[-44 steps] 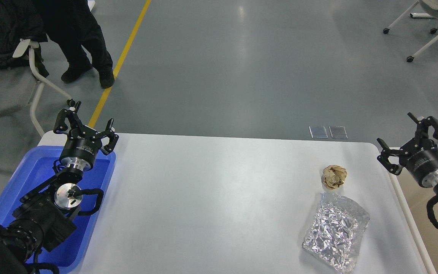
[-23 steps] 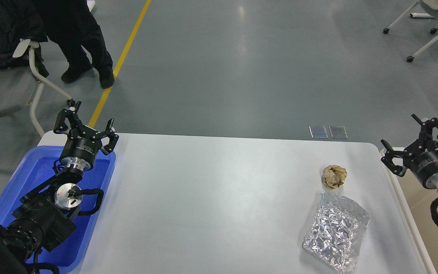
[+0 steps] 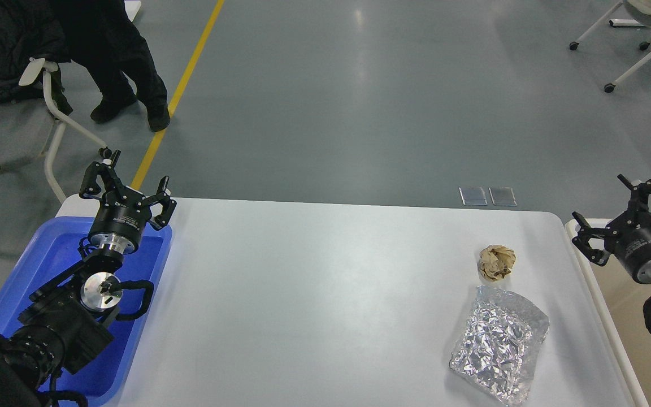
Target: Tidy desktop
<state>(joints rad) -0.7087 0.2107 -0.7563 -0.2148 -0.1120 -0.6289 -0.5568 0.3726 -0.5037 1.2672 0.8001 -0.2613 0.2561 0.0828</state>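
Note:
The creased near edge (image 3: 477,385) is standing up off the desktop above a shadow. The crumpled silver foil bag (image 3: 501,342) will stay mostly spread out when I pick it up.
The desktop (image 3: 314,294) is a wide white tabletop with rounded corners. A crumpled brown paper ball (image 3: 497,262) lies on its right part. A crumpled silver foil bag (image 3: 499,343) lies just in front of the ball. My left gripper (image 3: 127,181) is open and empty above the far end of the blue tray (image 3: 48,257) at the left. My right gripper (image 3: 625,217) is open and empty over the beige-white bin (image 3: 613,328) at the right, off the desktop's right edge, to the right of the paper ball.
A person in dark clothes (image 3: 122,62) stands by a chair (image 3: 54,118) beyond the table's far left corner. A yellow floor line (image 3: 181,90) runs past them. Wheeled chair legs (image 3: 630,51) stand at the far right.

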